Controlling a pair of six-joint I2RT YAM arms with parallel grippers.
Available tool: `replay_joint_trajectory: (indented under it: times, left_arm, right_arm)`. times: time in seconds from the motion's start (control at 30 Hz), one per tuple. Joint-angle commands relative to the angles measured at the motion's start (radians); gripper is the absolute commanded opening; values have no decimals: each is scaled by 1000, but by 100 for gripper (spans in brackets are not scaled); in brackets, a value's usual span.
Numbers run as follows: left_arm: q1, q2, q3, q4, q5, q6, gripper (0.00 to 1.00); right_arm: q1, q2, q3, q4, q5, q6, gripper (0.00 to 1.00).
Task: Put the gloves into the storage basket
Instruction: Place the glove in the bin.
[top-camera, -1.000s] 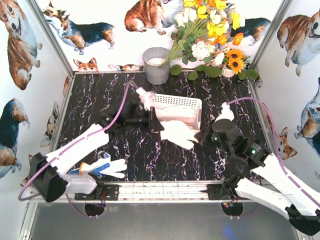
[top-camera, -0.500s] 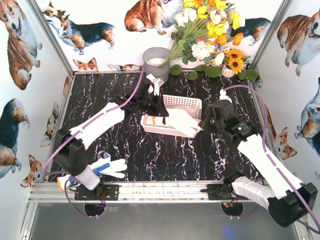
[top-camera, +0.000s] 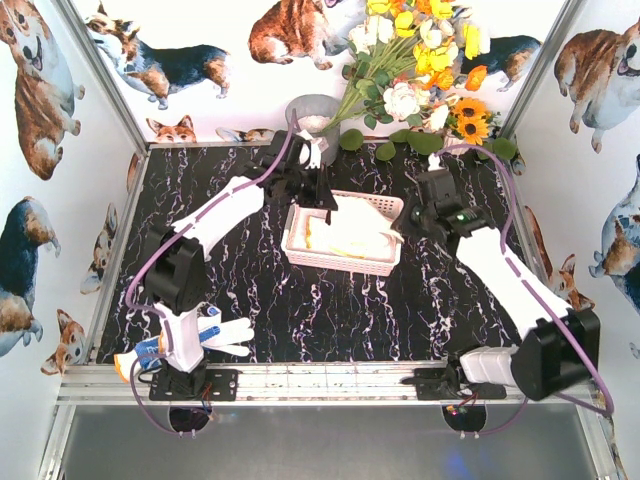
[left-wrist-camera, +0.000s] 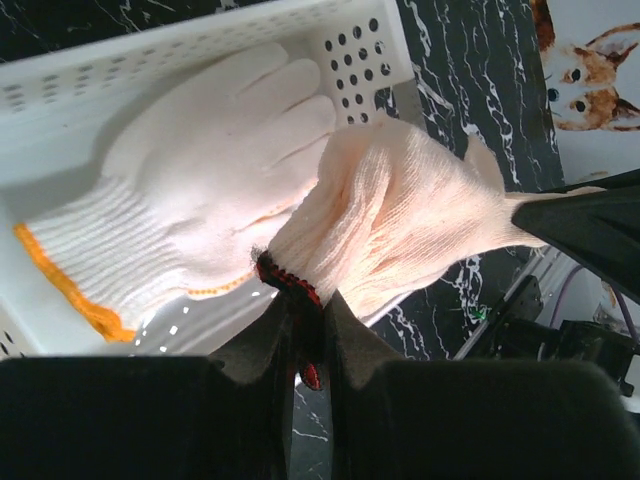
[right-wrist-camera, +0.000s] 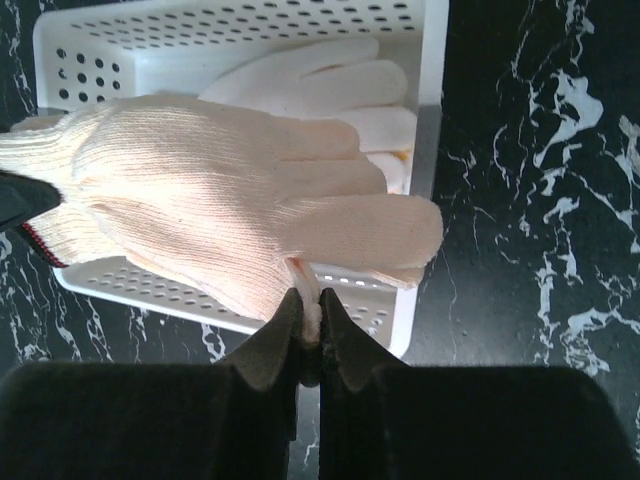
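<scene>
My right gripper should keep lowering the cream glove, which hangs lengthwise over the storage basket, until the glove's fingers lie inside the storage basket's end.
The white storage basket sits mid-table, its lattice wall showing in the right wrist view. A cream glove hangs stretched above it between both grippers. My left gripper is shut on that glove's dark red cuff edge. My right gripper is shut on a fold near its fingers, the glove spreading just beyond the jaws. Another glove with an orange cuff lies inside the basket. A blue-dotted glove lies at the near left, by the left arm's base.
A grey round metal bucket stands behind the basket at the back wall. A bunch of flowers fills the back right corner. Corgi-print walls close in three sides, and a metal rail runs along the near edge.
Both arms have reached away from the near edge, carrying the stretched glove from in front of the basket to above it. Both grips have held.
</scene>
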Motion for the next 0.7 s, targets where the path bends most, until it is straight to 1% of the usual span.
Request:
replay_joint_trajectory:
  times: [0.0, 0.23, 0.33, 0.37, 0.47, 0.67]
  left_arm:
    - [30, 49, 74, -18, 23, 38, 0]
    - [58, 122, 97, -43, 15, 57, 0]
    - [62, 159, 123, -89, -11, 69, 0]
    - [64, 191, 138, -119, -39, 84, 0]
    - [66, 202, 136, -131, -69, 101, 0]
    - [73, 225, 140, -130, -80, 112, 0]
  right_arm:
    - [-12, 51, 95, 82, -16, -34, 0]
    - [-12, 173, 112, 119, -44, -25, 0]
    - [-12, 215, 123, 118, -46, -26, 0]
    - [-12, 259, 133, 126, -58, -32, 0]
    - [-12, 296, 151, 120, -74, -34, 0]
    - [-12, 366, 183, 113, -108, -34, 0]
